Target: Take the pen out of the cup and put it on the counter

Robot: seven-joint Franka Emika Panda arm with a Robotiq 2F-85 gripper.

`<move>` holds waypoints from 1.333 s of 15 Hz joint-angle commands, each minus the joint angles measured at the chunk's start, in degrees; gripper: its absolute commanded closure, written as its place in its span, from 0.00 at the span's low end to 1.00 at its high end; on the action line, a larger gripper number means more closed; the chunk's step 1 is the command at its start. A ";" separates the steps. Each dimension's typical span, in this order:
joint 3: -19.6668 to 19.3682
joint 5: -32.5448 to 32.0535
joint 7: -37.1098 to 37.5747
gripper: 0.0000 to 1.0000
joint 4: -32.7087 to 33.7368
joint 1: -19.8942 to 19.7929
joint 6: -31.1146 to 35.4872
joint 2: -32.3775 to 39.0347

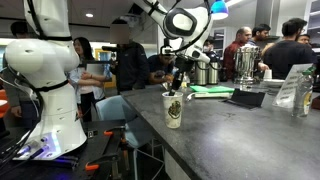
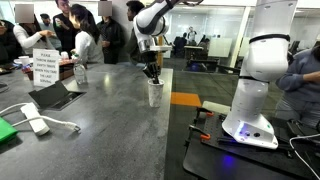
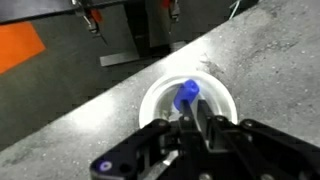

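The robot's gripper should open and then close around the pen's blue end (image 3: 186,94) before lifting from the cup, because that blue end leans beside the narrow gap between the gripper's fingers.
The cream-white cup (image 1: 173,110) with a dark emblem stands on the dark grey counter (image 1: 240,135) close to its edge; it also shows in the second exterior view (image 2: 154,94). My gripper (image 1: 178,82) hangs straight over the cup in both exterior views (image 2: 152,72). In the wrist view the cup's rim (image 3: 150,97) is right below the gripper (image 3: 192,118), whose fingers are slightly apart at the pen (image 3: 187,96). The pen's blue end sticks up inside the cup's mouth. The pen's lower part is hidden in the cup.
A dark raised hatch lid (image 2: 55,95), a white remote-like item (image 2: 34,122) with a cable, a sign card (image 2: 44,66) and a bottle (image 2: 80,72) are on the counter. Metal urns (image 1: 245,62) and people stand behind. The robot base (image 2: 250,95) stands beside the counter edge.
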 commanded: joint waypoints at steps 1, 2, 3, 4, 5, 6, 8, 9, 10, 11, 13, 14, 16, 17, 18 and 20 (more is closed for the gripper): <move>-0.40 -0.70 1.81 0.53 0.74 0.36 -2.36 0.04; -0.41 -0.62 1.75 0.44 0.77 0.34 -2.30 0.20; -0.42 -0.51 1.64 0.38 0.86 0.31 -2.37 0.39; -0.43 -0.60 1.78 0.38 0.93 0.32 -2.41 0.57; -0.45 -0.51 1.70 0.38 1.01 0.28 -2.45 0.84; -0.50 -0.47 1.77 0.40 1.09 0.24 -2.55 1.15; -0.60 -0.39 1.74 0.53 1.10 0.15 -2.61 1.62; -0.66 -0.39 1.78 0.58 1.06 0.15 -2.50 1.82; -0.70 -0.35 1.77 0.65 1.01 0.13 -2.41 2.00; -0.76 -0.38 1.84 0.62 0.97 0.13 -2.23 2.20; -0.82 -0.28 1.80 0.63 1.05 0.10 -2.35 2.48; -0.83 -0.28 1.78 0.64 1.08 0.11 -2.36 2.59; -0.82 -0.31 1.83 0.70 1.14 0.15 -2.43 2.67; -0.82 -0.26 1.82 0.84 1.21 0.14 -2.51 2.69; -0.82 -0.24 1.88 0.93 1.21 0.14 -2.52 2.64; -0.83 -0.24 1.97 0.97 1.31 0.14 -2.58 2.58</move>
